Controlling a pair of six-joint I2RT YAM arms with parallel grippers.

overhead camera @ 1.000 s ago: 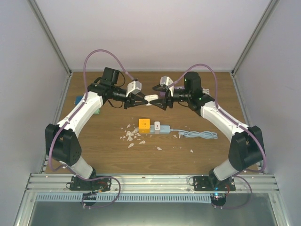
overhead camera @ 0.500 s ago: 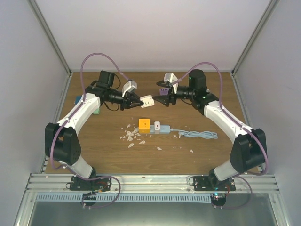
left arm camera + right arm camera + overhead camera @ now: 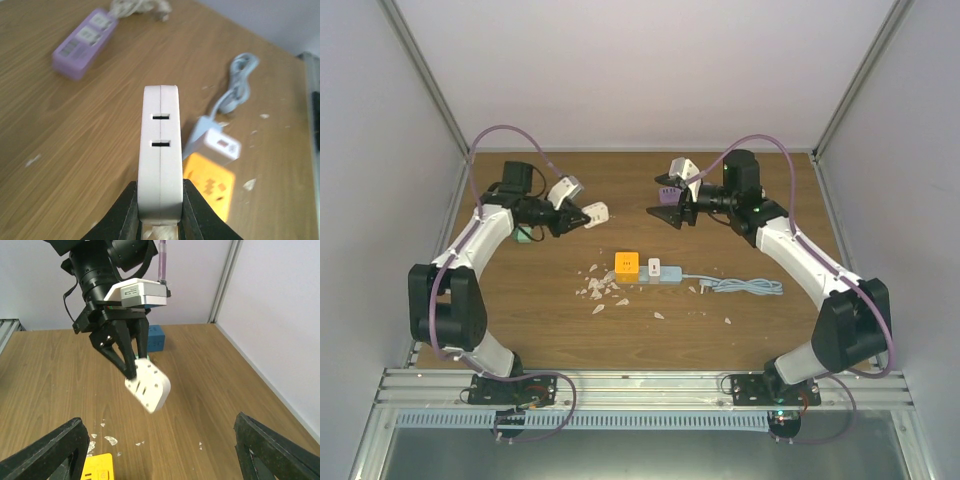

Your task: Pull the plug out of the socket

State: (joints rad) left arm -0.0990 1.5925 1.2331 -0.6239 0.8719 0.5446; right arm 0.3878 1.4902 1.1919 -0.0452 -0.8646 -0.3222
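My left gripper should go on moving the white adapter block (image 3: 597, 214) aside, as the adapter block hangs clear of both power strips, until it can let go of it beside the blue cube (image 3: 156, 338).
My left gripper (image 3: 582, 215) is shut on a white adapter block (image 3: 597, 212) and holds it above the table at the left. In the left wrist view the block (image 3: 160, 155) sits upright between my fingers (image 3: 122, 210), with two slots facing the camera. My right gripper (image 3: 665, 210) is open wide and empty, well to the right of the block. The right wrist view shows the block (image 3: 148, 384) in the left gripper (image 3: 125, 355), far ahead of my open right gripper (image 3: 160, 445). I see no separate plug in either gripper.
A blue power strip (image 3: 668, 276) with a small white plug (image 3: 654, 267) and an orange block (image 3: 626, 264) lies mid-table, with its coiled cable (image 3: 750, 286) to the right. A purple power strip (image 3: 668, 192) lies behind the right gripper. White crumbs (image 3: 598, 288) are scattered about. A blue cube (image 3: 488, 212) sits far left.
Both grippers met at the white block a second ago. The left arm has since carried the block left. The right gripper has let go and now stands open and apart from it.
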